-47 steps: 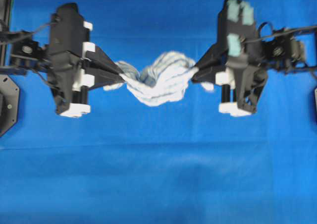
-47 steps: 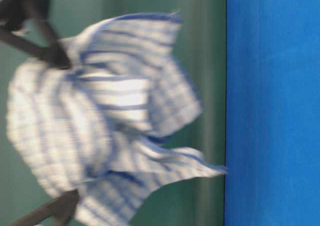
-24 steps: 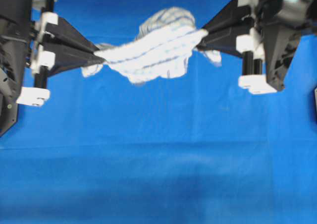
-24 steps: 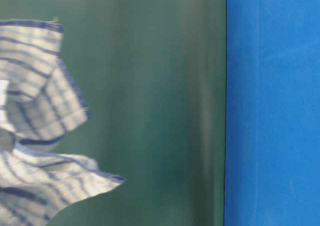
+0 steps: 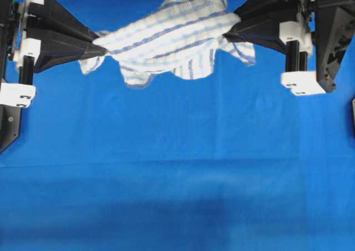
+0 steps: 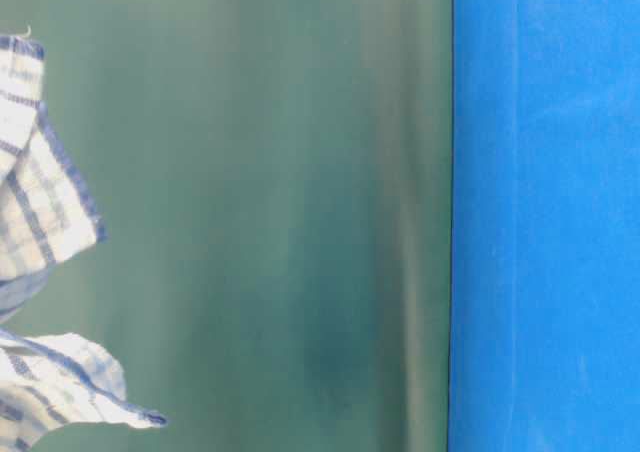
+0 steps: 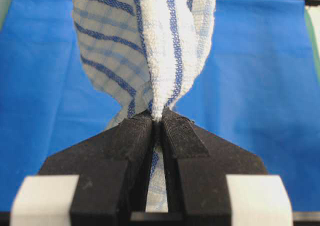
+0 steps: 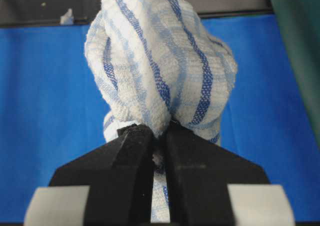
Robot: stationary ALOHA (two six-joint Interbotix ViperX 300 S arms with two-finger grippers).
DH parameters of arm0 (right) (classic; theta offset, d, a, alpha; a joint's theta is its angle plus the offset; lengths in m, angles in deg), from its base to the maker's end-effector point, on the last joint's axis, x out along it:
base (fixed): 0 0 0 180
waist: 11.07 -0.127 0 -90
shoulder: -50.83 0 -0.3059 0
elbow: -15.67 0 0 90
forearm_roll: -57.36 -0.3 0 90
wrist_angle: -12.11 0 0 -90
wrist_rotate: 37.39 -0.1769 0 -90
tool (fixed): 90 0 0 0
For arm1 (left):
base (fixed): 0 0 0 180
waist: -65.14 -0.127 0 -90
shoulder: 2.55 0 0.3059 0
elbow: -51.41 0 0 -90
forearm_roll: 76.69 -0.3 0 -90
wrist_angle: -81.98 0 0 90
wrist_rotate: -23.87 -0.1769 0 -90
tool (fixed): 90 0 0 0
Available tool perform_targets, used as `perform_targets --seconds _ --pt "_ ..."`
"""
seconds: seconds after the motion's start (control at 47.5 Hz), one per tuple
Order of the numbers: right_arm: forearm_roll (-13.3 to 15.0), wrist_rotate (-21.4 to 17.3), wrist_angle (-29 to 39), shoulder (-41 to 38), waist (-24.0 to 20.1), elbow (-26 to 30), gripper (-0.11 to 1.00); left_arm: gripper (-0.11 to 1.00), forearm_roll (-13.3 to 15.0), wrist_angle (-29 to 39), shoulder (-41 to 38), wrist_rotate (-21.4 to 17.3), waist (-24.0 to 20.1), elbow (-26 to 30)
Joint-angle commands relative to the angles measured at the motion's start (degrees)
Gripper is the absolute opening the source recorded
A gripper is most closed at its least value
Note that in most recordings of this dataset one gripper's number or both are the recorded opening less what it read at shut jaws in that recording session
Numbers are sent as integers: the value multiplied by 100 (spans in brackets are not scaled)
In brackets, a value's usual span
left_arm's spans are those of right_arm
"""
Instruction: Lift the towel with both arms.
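Note:
Next, I put the towel down and grip a corner (image 5: pixel 91 64) with my left gripper, because my grippers pinch the towel by bunched folds (image 5: pixel 222 23) and its corners hang free.
The towel (image 5: pixel 169 37), white with thin blue stripes, hangs stretched between my two grippers, high above the blue cloth. My left gripper (image 5: pixel 102 47) is shut on its left end and my right gripper (image 5: pixel 233 28) is shut on its right end. In the left wrist view the towel (image 7: pixel 167 51) narrows into the pinched tips of the left gripper (image 7: pixel 156 121). In the right wrist view the towel (image 8: pixel 160 71) bunches in a thick fold at the tips of the right gripper (image 8: pixel 160 128). At table level only the towel's lower folds (image 6: pixel 45 222) show at the left edge.
The blue tablecloth (image 5: pixel 177 173) covers the table under the towel. A dark fixture (image 5: pixel 8 123) sits at the left edge of the overhead view. A green wall (image 6: pixel 280 212) fills the background at table level.
Both grippers have risen with the towel, now larger and nearer the top of the overhead view. The towel is pulled straighter and has nearly left the table-level view.

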Motion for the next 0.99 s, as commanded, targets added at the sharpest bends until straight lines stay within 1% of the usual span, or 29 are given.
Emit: perform_targets --seconds 0.0,0.19,0.253,0.295,0.379,0.4,0.442,0.464,0.506,0.548,0.611,0.653,0.716,0.843,0.969 --pt "18 53 -9 53 9 132 7 3 -53 -18 26 -88 -9 149" --pt "18 123 -44 18 9 141 7 3 -62 -53 62 -563 -18 141" --pt "18 132 -35 0 9 141 7 4 -62 -79 70 -598 -18 141" --pt "18 123 -44 -18 9 132 7 8 -44 -114 79 -580 -18 132" --pt "18 114 -44 -44 9 132 8 28 -44 -211 97 -536 -9 114" --pt "18 105 -44 -53 9 123 12 34 -44 -237 114 -519 -9 105" --pt "18 97 -18 -53 9 123 24 48 -35 -290 132 -501 -9 79" --pt "26 97 -9 -62 9 114 32 55 -44 -316 149 -492 -18 53" --pt "44 105 -9 -70 9 97 45 68 -44 -325 167 -483 -9 18" --pt "88 97 -9 -62 9 53 56 79 -35 -334 185 -483 -18 -26" --pt "167 44 -9 -53 9 -9 68 90 -35 -334 211 -466 -9 -105" --pt "193 35 -9 -44 9 -53 68 90 -26 -360 220 -457 -18 -167" --pt "202 26 -9 -35 9 -105 65 88 -9 -378 211 -413 -18 -237" --pt "202 9 -9 0 9 -255 66 88 -9 -492 158 -220 -9 -475" --pt "185 -97 -35 9 -9 -563 66 88 -9 -694 88 -141 26 -809"
